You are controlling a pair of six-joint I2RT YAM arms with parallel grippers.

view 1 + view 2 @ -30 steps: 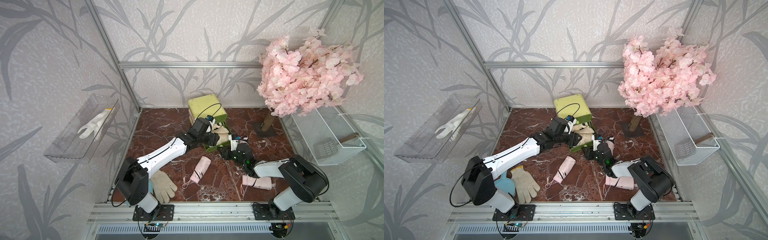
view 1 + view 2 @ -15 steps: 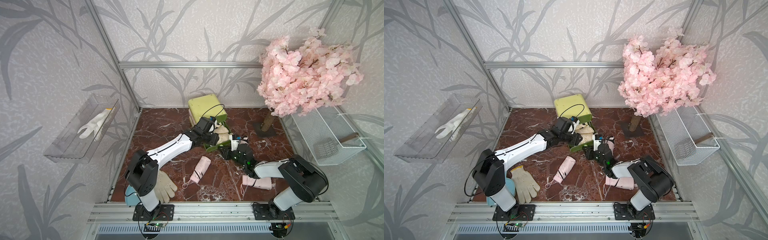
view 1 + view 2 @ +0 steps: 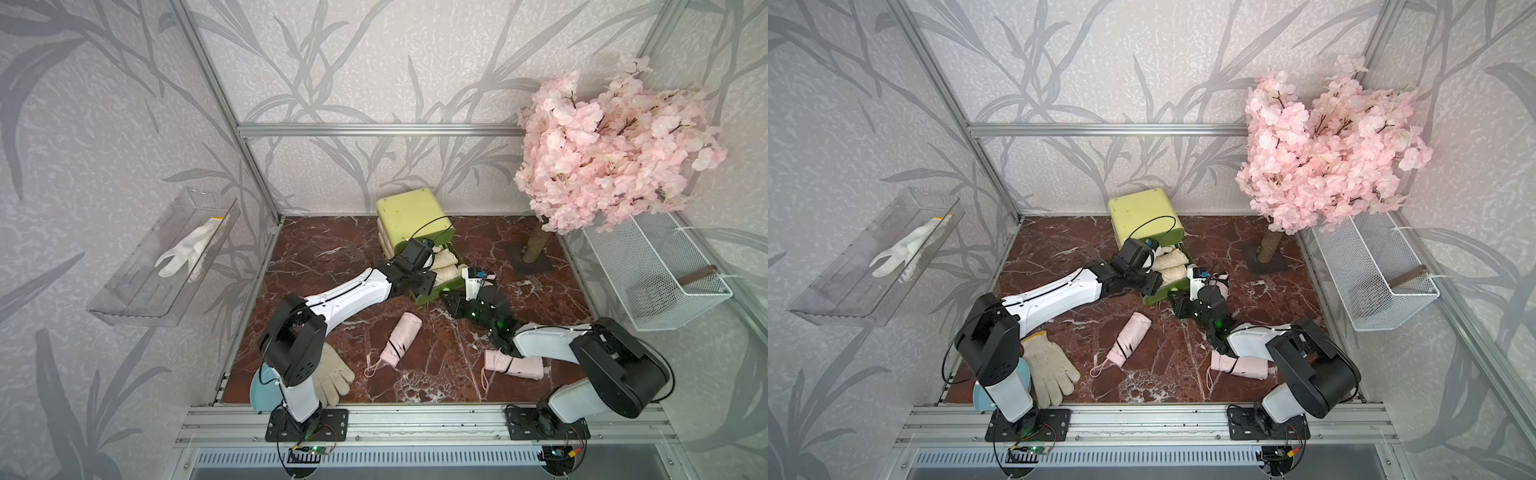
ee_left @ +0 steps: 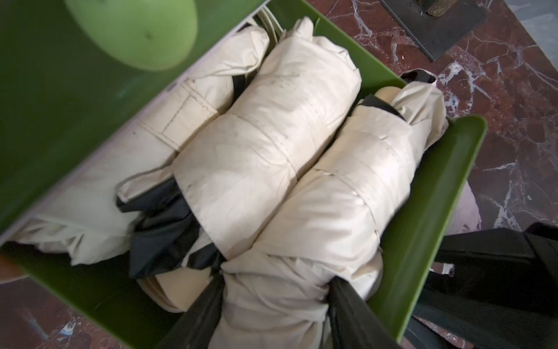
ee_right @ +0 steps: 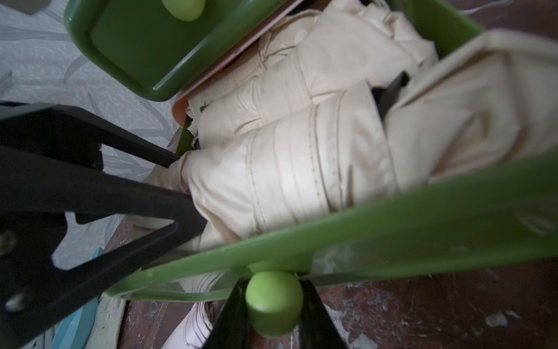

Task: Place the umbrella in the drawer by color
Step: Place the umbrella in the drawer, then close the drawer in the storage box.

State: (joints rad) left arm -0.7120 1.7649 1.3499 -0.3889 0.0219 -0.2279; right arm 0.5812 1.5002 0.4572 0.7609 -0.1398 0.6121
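Observation:
Next, I lift my left gripper out and hold the chest (image 3: 387, 201) steady with it while my right gripper pushes the drawer, because my left gripper is blocking the open drawer at the cream umbrella's end (image 4: 274, 290).
The pale yellow chest (image 3: 409, 212) stands at the back with its bottom green drawer (image 3: 432, 293) pulled out. Three folded cream umbrellas lie side by side in that drawer (image 4: 434, 217). My left gripper (image 4: 274, 290) is shut on the end of the cream umbrella (image 4: 317, 211) nearest the drawer's front wall. My right gripper (image 5: 274, 293) is shut on the drawer's round knob (image 5: 274, 302), one finger on each side. Two pink umbrellas (image 3: 399, 338) (image 3: 519, 365) lie on the floor in front; the right forearm partly covers one of them.
A cream work glove (image 3: 332, 374) and a blue plate (image 3: 259, 388) lie by the left arm's base. The pink blossom tree (image 3: 602, 145) stands on its dark base (image 3: 530, 262) at the back right. A wire basket (image 3: 660, 274) and a clear shelf (image 3: 166, 257) hang on the side walls.
My left arm has reached further over the open drawer, its shoulder and elbow shifting right. The right arm has stayed at the drawer's front.

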